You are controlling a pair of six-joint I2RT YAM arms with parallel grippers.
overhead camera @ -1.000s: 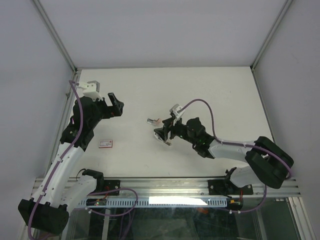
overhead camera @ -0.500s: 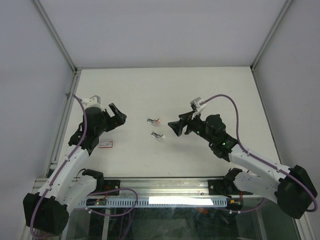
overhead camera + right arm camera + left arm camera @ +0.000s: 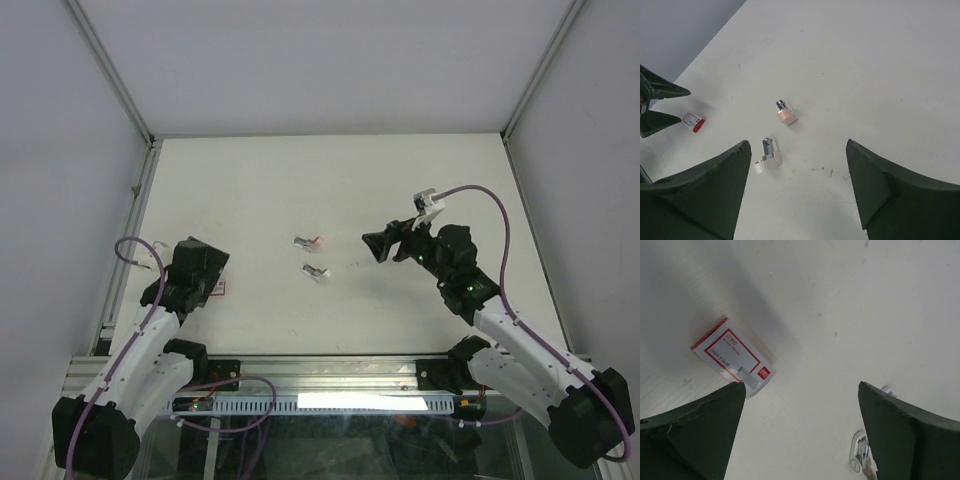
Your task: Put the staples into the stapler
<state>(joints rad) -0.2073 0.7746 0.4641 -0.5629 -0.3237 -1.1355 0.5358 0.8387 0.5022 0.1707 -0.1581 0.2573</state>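
Observation:
My left gripper should turn in line and pinch the red-and-white box (image 3: 733, 357) near its red square (image 3: 763, 372), because the box lies at a slant beside the gripper's finger.
Two small staplers lie on the table. A pale pink stapler with a metal end (image 3: 785, 114) (image 3: 311, 241) lies farther from me. A white stapler with a grey metal channel (image 3: 768, 152) (image 3: 317, 271) lies nearer and also shows at the bottom of the left wrist view (image 3: 860, 456). I cannot pick out a separate strip of staples. My right gripper (image 3: 797, 200) (image 3: 379, 243) is open and empty, to the right of both staplers. My left gripper (image 3: 800, 440) (image 3: 203, 274) is open and empty, low over the table beside the red-and-white box.
The flat red-and-white box (image 3: 732, 357) (image 3: 216, 290) lies at the left, just by the left fingers. Small dark scuff marks (image 3: 830, 172) are on the table (image 3: 330, 180). Metal frame posts and grey walls bound the table on the left, the right and the far side.
My right gripper has pulled back to the right, away from the two staplers. My left arm has drawn back toward the near left, down to the red-and-white box.

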